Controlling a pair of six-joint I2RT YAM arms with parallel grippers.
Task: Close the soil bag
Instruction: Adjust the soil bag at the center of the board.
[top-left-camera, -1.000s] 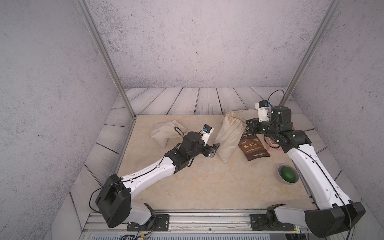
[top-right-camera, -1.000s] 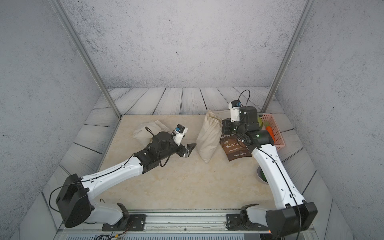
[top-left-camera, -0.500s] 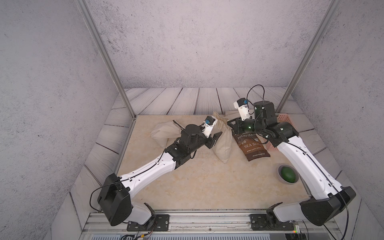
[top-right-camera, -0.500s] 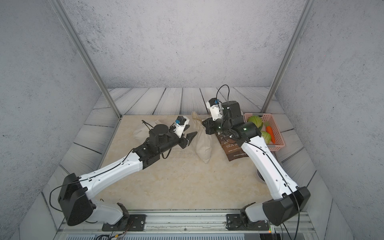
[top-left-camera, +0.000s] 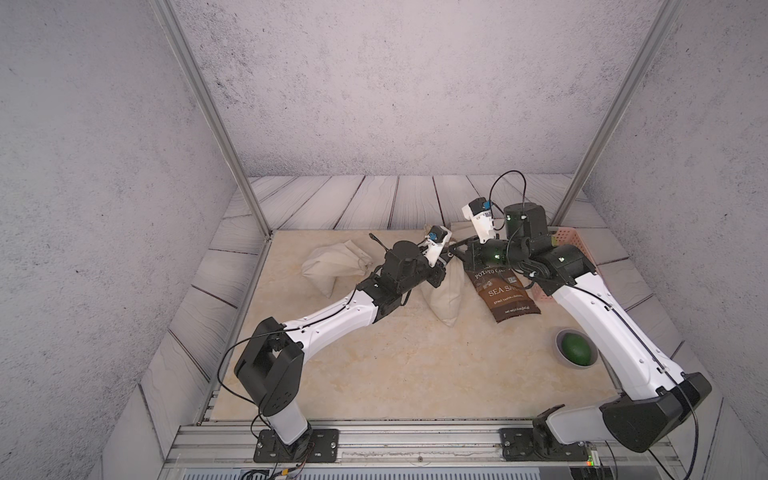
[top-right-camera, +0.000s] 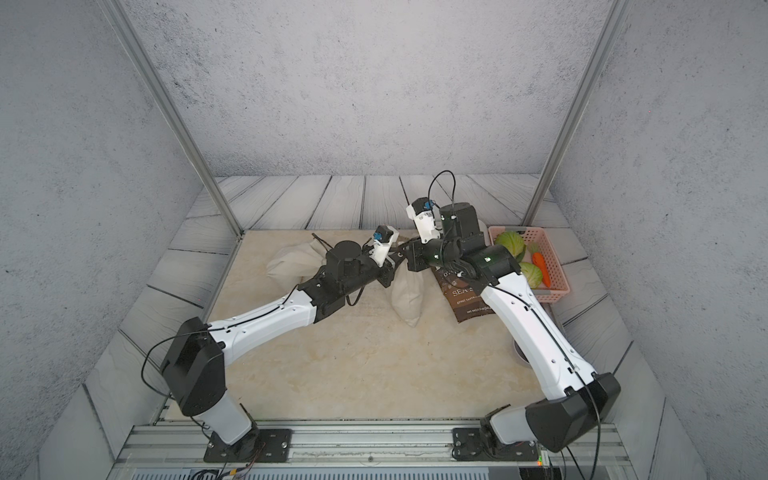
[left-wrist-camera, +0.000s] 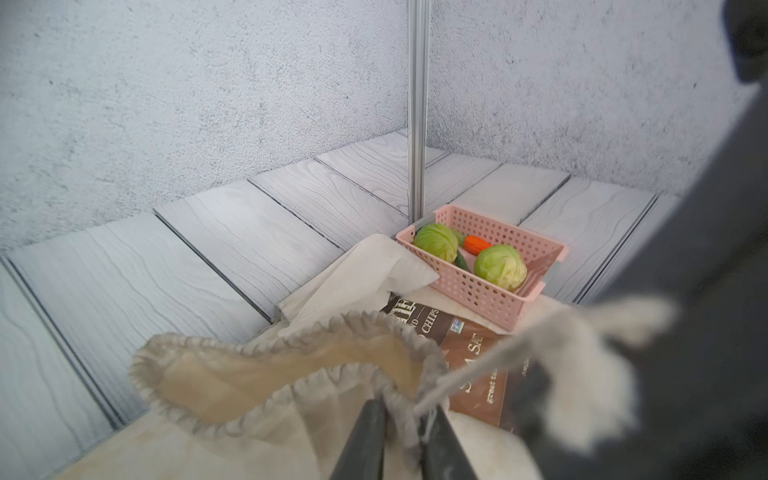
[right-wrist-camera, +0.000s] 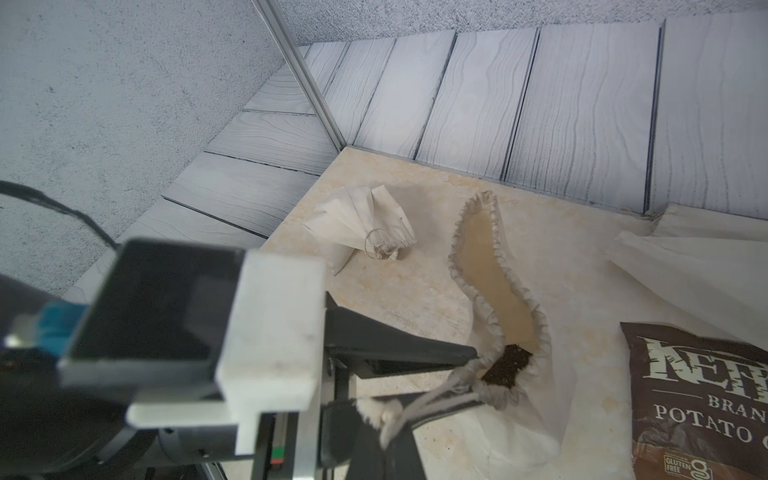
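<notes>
The robot's left gripper is pinching the rim (right-wrist-camera: 486, 390) at the spot where the drawstring comes out, so the left gripper should open, take over the knotted end (right-wrist-camera: 387, 417) from the right gripper and pull.
The soil bag (top-left-camera: 446, 299) is a beige drawstring sack standing mid-table in both top views, its mouth (left-wrist-camera: 282, 374) still gaping. Dark soil (right-wrist-camera: 507, 365) shows inside at the cord end. My left gripper (left-wrist-camera: 401, 432) is shut on the gathered rim where the drawstring (left-wrist-camera: 478, 370) leaves the hem. That cord runs taut to my right gripper (right-wrist-camera: 386, 432), which is shut on it near its frayed, knotted end. In a top view the left gripper (top-right-camera: 395, 259) and the right gripper (top-right-camera: 405, 253) meet tip to tip above the bag (top-right-camera: 409, 297).
A brown chips bag (top-left-camera: 505, 291) lies flat just right of the sack. A second, tied beige sack (top-left-camera: 332, 266) lies to the left. A pink basket (top-right-camera: 552, 266) with cabbages and a carrot stands at the back right. A grey bowl (top-left-camera: 577, 349) holds a green fruit.
My left gripper moved from beside the sack up to its mouth and closed on the rim. The right arm swung left toward the mouth, still gripping the cord.
</notes>
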